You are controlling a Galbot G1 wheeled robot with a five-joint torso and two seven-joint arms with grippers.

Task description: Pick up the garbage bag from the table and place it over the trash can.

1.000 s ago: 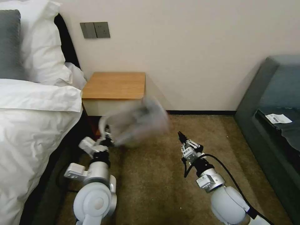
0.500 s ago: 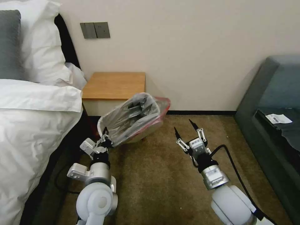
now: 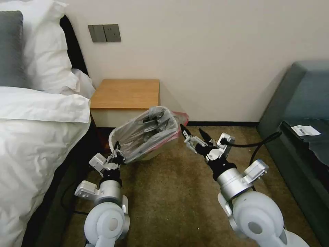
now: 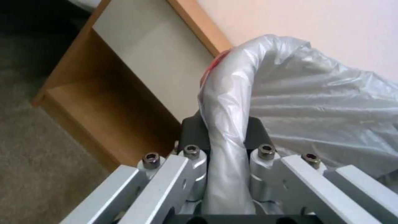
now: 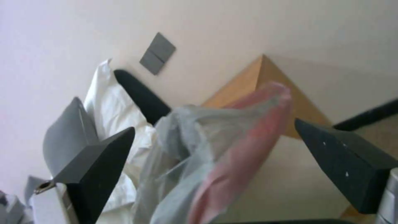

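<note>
The garbage bag's pink edge will slip down outside the trash can's rim when I pull it, because slack plastic (image 3: 151,122) is bunched up inside the trash can's opening.
The garbage bag (image 3: 147,132), grey crinkly plastic with a pink-red edge, is draped over the tilted trash can, whose pale side (image 3: 148,156) peeks out below. Both hang in front of the table (image 3: 125,93), above the carpet. My left gripper (image 3: 117,151) is shut on the bag-wrapped rim at the near left corner. In the left wrist view the fingers (image 4: 195,130) clamp the plastic-covered rim (image 4: 226,102). My right gripper (image 3: 193,132) stands open just right of the bag's pink edge (image 3: 181,118). In the right wrist view that pink edge (image 5: 248,137) lies between the spread fingers (image 5: 99,161).
A bed with a white duvet (image 3: 34,137) runs along the left. A dark grey sofa (image 3: 301,113) with a paper label (image 3: 305,130) stands on the right. Brown carpet (image 3: 171,199) lies between them, and the wall rises close behind the table.
My right gripper has swung up and left to the bag's pink edge, its wrist turned. The bag, blurred a second ago, now hangs still in the left gripper's hold.
</note>
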